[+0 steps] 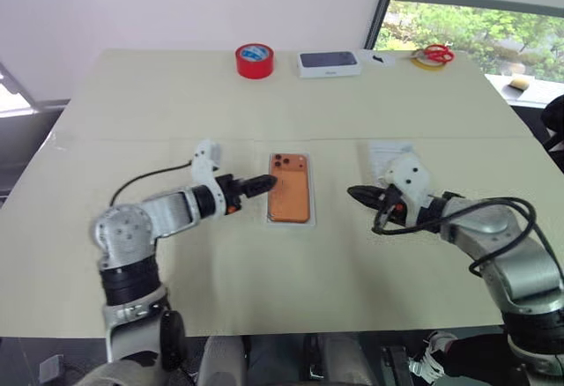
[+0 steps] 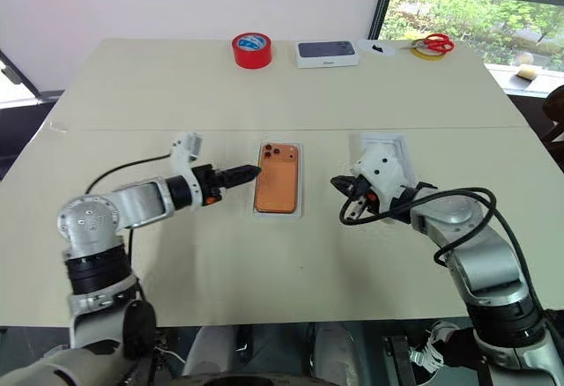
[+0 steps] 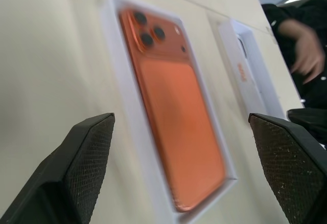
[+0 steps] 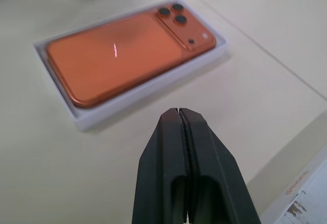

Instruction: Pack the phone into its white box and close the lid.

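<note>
The box takes up the space between the robot's grippers, so the left gripper should push the box aside before the right gripper brings the lid there by its side.
The orange phone lies back up, lenses at the far end, inside the white box at mid-table. My left gripper hovers just off the box's left edge, pointing at the phone's lens end, and is open, nothing between its fingers. My right gripper is a short way to the right of the box, shut and holding nothing, its fingers pressed together. The lid lies on the table just behind the right gripper, partly hidden by it.
Along the far edge of the table stand a red tape roll, a closed white box with a dark top and red scissors on a yellow ring. A person's hand shows beyond the table's right side.
</note>
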